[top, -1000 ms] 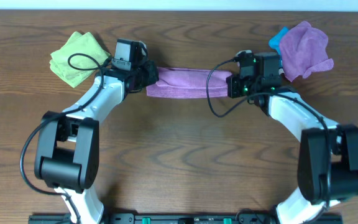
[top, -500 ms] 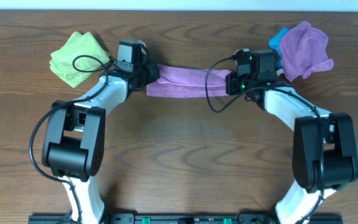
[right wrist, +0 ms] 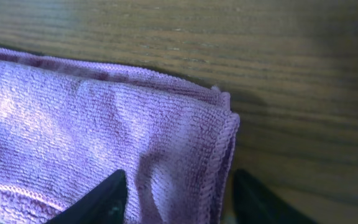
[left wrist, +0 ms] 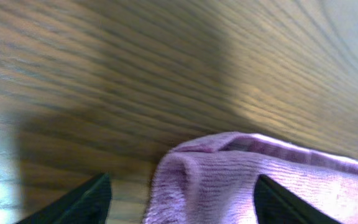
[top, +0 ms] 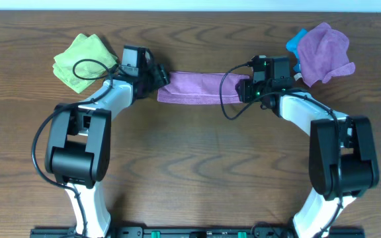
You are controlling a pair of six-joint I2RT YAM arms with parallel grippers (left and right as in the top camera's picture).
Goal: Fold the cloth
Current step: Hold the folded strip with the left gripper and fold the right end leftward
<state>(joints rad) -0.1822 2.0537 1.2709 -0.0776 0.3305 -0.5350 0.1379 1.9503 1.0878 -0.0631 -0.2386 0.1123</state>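
Observation:
The lilac cloth's rumpled end (top: 165, 94) lies loose, so my left gripper should close and press down on the strip (top: 180, 86) before my right gripper folds the strip's stitched end over.
The lilac cloth (top: 200, 87) lies on the table as a long folded strip between my two grippers. My left gripper (top: 159, 79) sits at its left end and is open. In the left wrist view its dark fingertips (left wrist: 95, 200) stand wide apart, with a rumpled cloth (left wrist: 229, 180) corner between them, untouched by either. My right gripper (top: 245, 90) sits at the strip's right end, also open. In the right wrist view the cloth's (right wrist: 92, 137) folded, stitched corner lies between the spread fingertips (right wrist: 104, 198), loose on the wood.
A light-green folded cloth (top: 78, 61) lies at the back left beside the left arm. A bunched purple cloth (top: 323, 51) with a blue one (top: 297, 36) sits at the back right, close to the right arm. The wooden table (top: 197, 165) stretches toward the front.
Both grippers were shut on the ends of the strip and have now opened, letting go of it. The strip has settled on the table; both arms have moved down.

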